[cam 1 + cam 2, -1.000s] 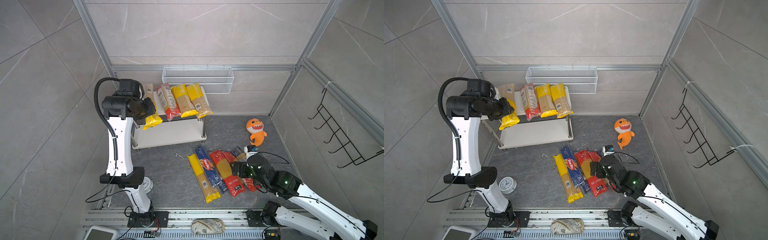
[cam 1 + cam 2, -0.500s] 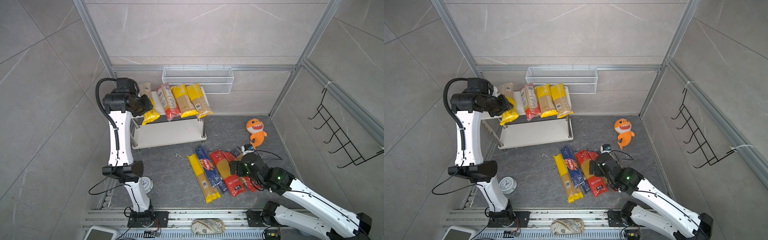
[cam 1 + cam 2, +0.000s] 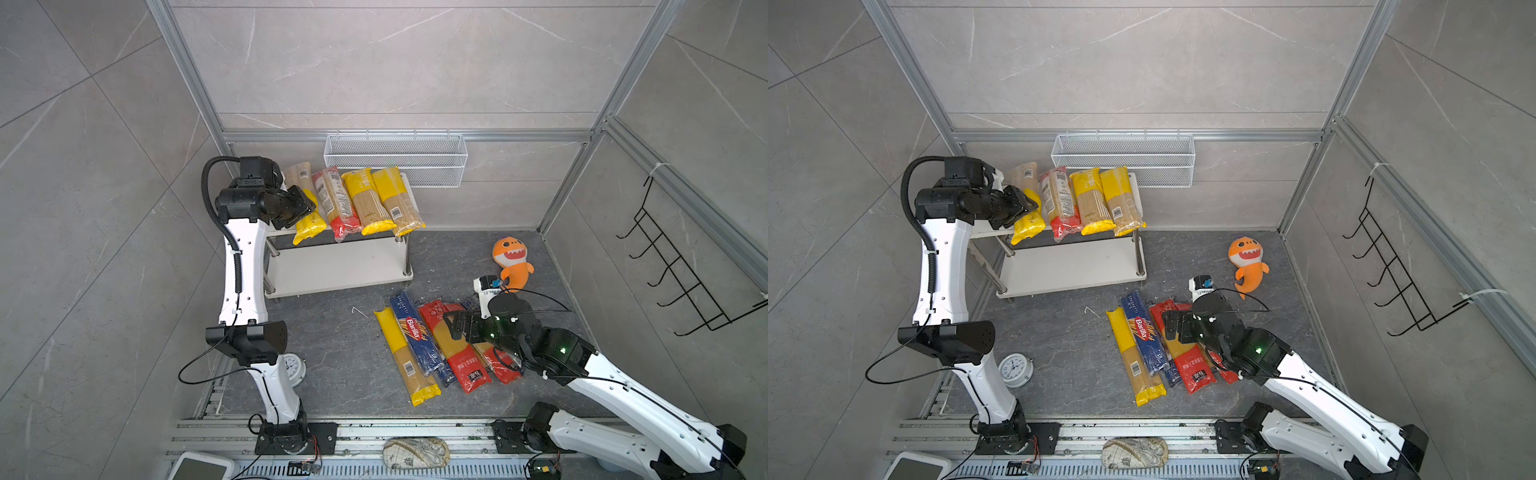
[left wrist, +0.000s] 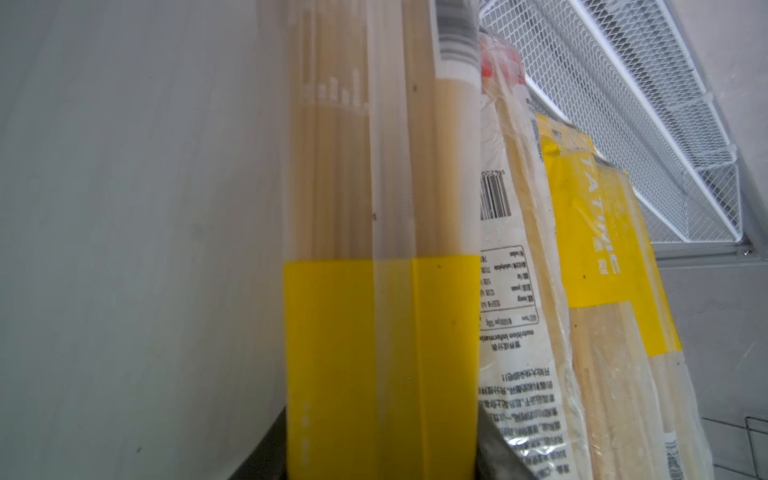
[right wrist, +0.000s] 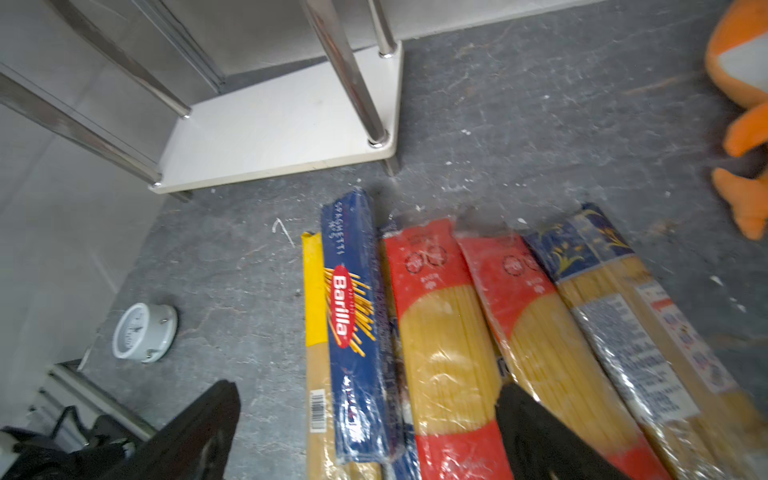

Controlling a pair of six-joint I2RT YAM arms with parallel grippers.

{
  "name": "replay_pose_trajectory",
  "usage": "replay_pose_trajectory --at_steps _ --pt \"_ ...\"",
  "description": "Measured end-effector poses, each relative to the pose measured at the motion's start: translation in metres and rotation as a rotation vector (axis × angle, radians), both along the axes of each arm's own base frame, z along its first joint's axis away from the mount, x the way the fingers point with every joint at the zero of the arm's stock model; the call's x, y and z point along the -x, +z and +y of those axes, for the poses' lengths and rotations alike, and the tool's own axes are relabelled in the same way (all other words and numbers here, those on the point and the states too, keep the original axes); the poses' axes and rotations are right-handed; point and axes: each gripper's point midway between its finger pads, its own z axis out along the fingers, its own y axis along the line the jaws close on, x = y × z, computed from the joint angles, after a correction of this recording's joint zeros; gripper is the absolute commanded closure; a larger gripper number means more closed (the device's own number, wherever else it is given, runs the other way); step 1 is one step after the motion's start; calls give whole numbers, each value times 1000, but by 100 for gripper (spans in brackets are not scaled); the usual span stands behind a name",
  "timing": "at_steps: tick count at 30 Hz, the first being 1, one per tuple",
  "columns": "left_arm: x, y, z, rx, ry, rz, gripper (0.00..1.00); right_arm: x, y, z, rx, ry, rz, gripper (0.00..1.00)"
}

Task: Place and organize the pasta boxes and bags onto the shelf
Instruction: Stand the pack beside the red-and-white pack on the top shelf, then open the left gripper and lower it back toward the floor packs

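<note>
The shelf's open board space (image 4: 152, 240) is next to my left gripper. My right gripper should therefore move back, and my left gripper should get the dark-blue Barilla pack (image 3: 415, 331).
The shelf (image 3: 332, 266) stands at the back left, with several pasta bags lying side by side across its top board in both top views. My left gripper (image 3: 301, 205) is at the leftmost one, a yellow-ended bag (image 3: 308, 222) that overhangs the front edge. In the left wrist view this bag (image 4: 382, 332) fills the space between the dark fingers (image 4: 492, 453); their hold cannot be judged. Several more packs lie on the floor, among them a dark-blue Barilla pack (image 3: 415, 332) and a red-ended bag (image 3: 455, 353). My right gripper (image 5: 370, 432) hovers open well above these two.
An orange plush shark (image 3: 511, 262) sits right of the floor packs. A white wire basket (image 3: 395, 160) hangs on the back wall just behind the shelf top. A small white clock (image 3: 293, 368) lies by the left arm's base. A black hook rack (image 3: 681, 270) hangs on the right wall.
The left gripper carried the yellow-ended bag back and down onto the shelf top beside the red bag. The right gripper crept forward over the floor packs, still open.
</note>
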Motion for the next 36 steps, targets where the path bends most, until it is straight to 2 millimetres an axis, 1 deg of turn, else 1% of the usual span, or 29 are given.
replay_pose_trajectory --at_steps 3,4,11,14,17,19,23,26,28,30,31,33,36 --pt "-2 4 0 4 2 -28 21 -1 19 16 -57 56 -19 0" --pt "-1 5 0 4 4 -33 19 -1 25 20 -72 72 -26 0" --pt "9 24 0 5 6 -84 14 -1 81 58 -202 219 -87 0" --pt "18 35 1 4 8 -110 12 -2 97 68 -233 259 -112 0" --pt "37 43 1 3 11 -125 12 -1 103 74 -246 286 -116 0" --pt "58 44 1 6 19 -122 12 0 104 75 -249 298 -114 0" --pt "119 40 4 15 57 -128 11 3 103 77 -252 316 -108 0" --pt "173 26 3 39 78 -138 12 5 102 77 -253 323 -104 0" --pt "204 10 -2 56 78 -135 13 8 99 74 -252 326 -99 0" --pt "234 -11 -13 84 47 -121 13 13 91 69 -244 326 -89 0" --pt "245 -20 -18 98 29 -113 13 16 88 67 -241 325 -85 0" --pt "262 -47 -31 126 -13 -77 12 22 79 60 -233 324 -74 0" --pt "277 -96 -44 137 -49 21 12 32 71 49 -228 322 -65 0"
